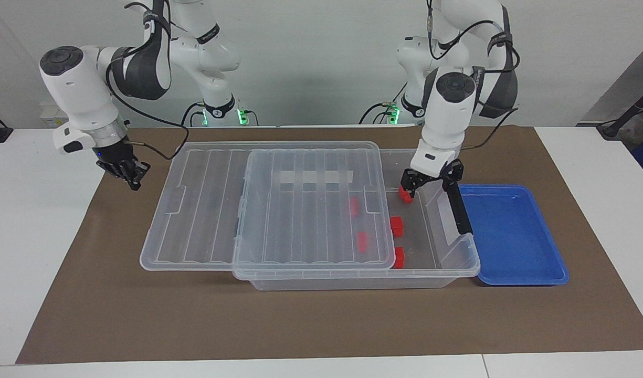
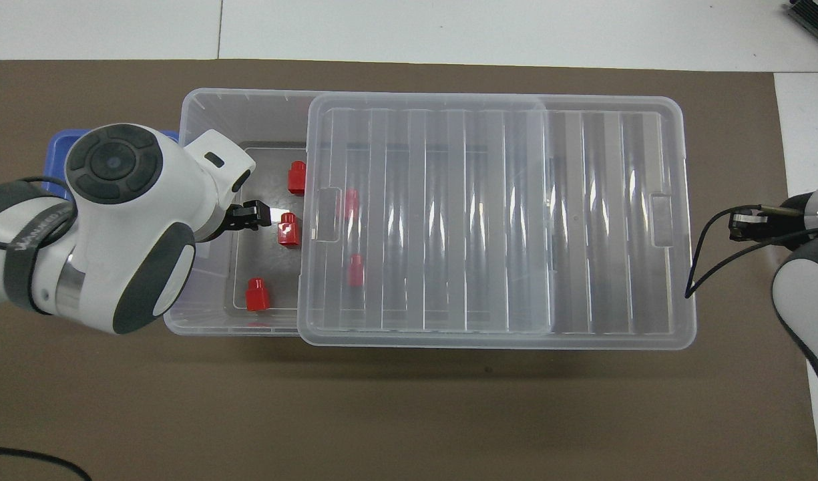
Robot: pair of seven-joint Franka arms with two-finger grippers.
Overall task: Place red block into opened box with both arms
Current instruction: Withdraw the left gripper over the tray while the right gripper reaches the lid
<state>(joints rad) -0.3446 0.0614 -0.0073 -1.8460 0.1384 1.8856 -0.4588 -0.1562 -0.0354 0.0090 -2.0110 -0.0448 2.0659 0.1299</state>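
The lid's path over the box's open end has my left gripper hanging in it, so my left gripper should back out before my right gripper pushes the lid shut.
The clear box lies across the mat. Its ribbed lid is slid toward the right arm's end, baring the end by the black handle. Three red blocks stand on the bare floor of the box, and two more show through the lid. My left gripper hangs open over that bare end with nothing between its fingers. My right gripper is shut and empty, over the mat beside the lid's end.
A shallow blue tray sits on the brown mat against the box's handle end, partly covered by the left arm in the overhead view. White tabletop surrounds the mat.
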